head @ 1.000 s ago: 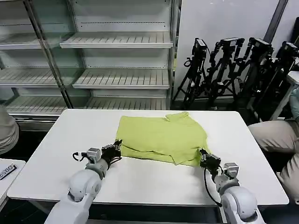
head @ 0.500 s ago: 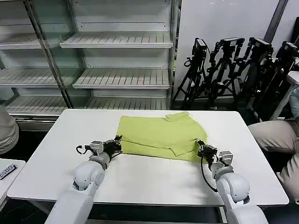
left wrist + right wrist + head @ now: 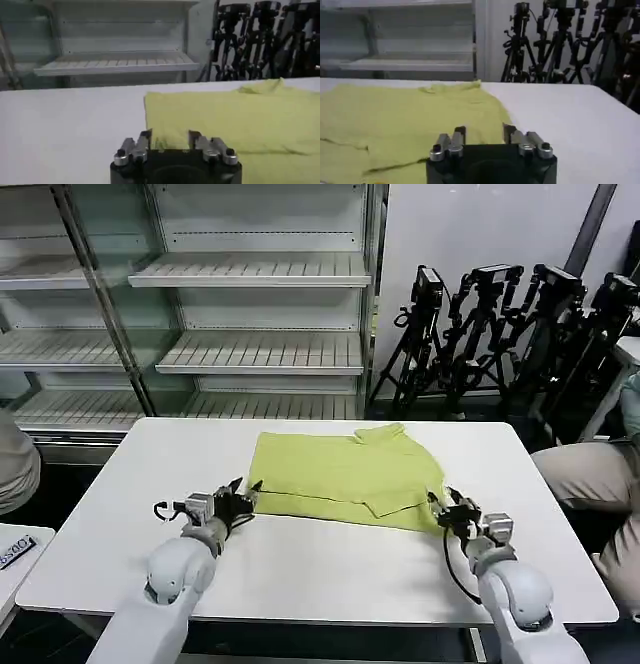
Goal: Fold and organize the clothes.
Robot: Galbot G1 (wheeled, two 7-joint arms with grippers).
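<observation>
My gripper will bring a print hidden underneath into view when it folds the shirt's far edge (image 3: pixel 308 435) over, because the shirt's upward side is plain (image 3: pixel 322 468).
The lime yellow-green T-shirt (image 3: pixel 345 474) lies folded in a flat band across the middle of the white table (image 3: pixel 330 579), with a sleeve flap on its near right part. My left gripper (image 3: pixel 238 496) is open at the shirt's near left corner, fingers spread and holding nothing. At the near right corner my right gripper (image 3: pixel 446 506) is open too. In the left wrist view the shirt (image 3: pixel 235 120) lies just beyond the open left gripper (image 3: pixel 169 137). The right wrist view has the shirt (image 3: pixel 405 115) ahead of the open right gripper (image 3: pixel 484 131).
Empty metal shelves (image 3: pixel 250 354) stand behind the table, and black tripods (image 3: pixel 500 324) lean against the wall at the back right. A person's legs (image 3: pixel 585 474) are close to the table's right edge. A low side table (image 3: pixel 12 549) sits at the left.
Both grippers held the folded shirt's near edge, then let go and opened. They now sit just off the shirt's near corners.
</observation>
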